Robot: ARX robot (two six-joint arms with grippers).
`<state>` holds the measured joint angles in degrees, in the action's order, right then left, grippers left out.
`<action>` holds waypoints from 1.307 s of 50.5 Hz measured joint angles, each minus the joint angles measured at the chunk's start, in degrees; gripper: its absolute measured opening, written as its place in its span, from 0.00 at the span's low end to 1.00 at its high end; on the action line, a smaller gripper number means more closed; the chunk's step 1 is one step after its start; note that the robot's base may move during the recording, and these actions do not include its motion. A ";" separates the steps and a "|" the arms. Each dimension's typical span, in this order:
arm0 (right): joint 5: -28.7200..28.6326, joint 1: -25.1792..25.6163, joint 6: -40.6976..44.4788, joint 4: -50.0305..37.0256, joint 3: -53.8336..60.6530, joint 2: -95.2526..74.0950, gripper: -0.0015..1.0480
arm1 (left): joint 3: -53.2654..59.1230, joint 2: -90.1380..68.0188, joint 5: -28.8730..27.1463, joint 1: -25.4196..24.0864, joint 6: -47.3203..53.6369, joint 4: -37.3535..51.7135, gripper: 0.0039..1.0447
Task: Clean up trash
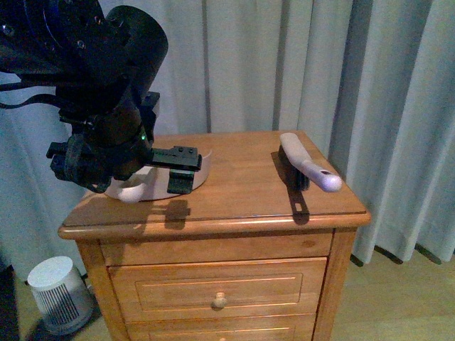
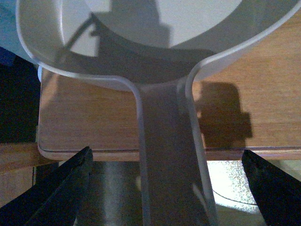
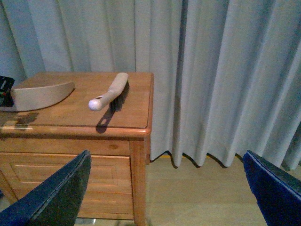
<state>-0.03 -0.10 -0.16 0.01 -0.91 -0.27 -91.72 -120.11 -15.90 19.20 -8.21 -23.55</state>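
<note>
My gripper is going to lift and carry the pale dustpan's scoop (image 2: 157, 37). It will then stay straight out in line, because the dustpan's rim curves unbroken into the handle (image 2: 189, 80).
No trash shows in any view. A pale dustpan (image 1: 201, 169) lies on the left of the wooden nightstand (image 1: 242, 192), mostly hidden behind my left arm. My left gripper (image 1: 183, 170) is open. In the left wrist view the dustpan's handle (image 2: 171, 155) reaches past the nightstand's edge and runs between the two dark fingers (image 2: 61, 193), which stand well apart on either side of it, not touching. A brush (image 1: 309, 167) with a pale handle lies at the right of the top. My right gripper (image 3: 162, 193) is open over the floor, holding nothing, off to the right of the nightstand.
Grey curtains (image 1: 284, 64) hang behind and right of the nightstand. A white round appliance (image 1: 57, 291) stands on the floor at its left. The right wrist view shows the brush (image 3: 110, 92), the dustpan (image 3: 42, 94) and wooden floor (image 3: 197, 188).
</note>
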 joint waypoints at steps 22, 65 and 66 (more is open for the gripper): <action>0.00 0.00 0.00 0.00 0.00 0.00 0.93 | 0.15 -1.18 0.02 -1.29 1.16 1.88 0.93; 0.00 0.00 0.00 0.00 0.00 0.00 0.93 | 2.78 -1.99 -0.02 -1.81 2.36 3.74 0.50; -0.02 0.00 0.00 0.00 0.00 0.00 0.93 | 2.78 -1.99 -0.02 -1.81 2.38 3.74 0.48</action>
<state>-0.05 -0.10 -0.16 0.01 -0.91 -0.27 -88.95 -122.10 -15.92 17.39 -5.82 -19.81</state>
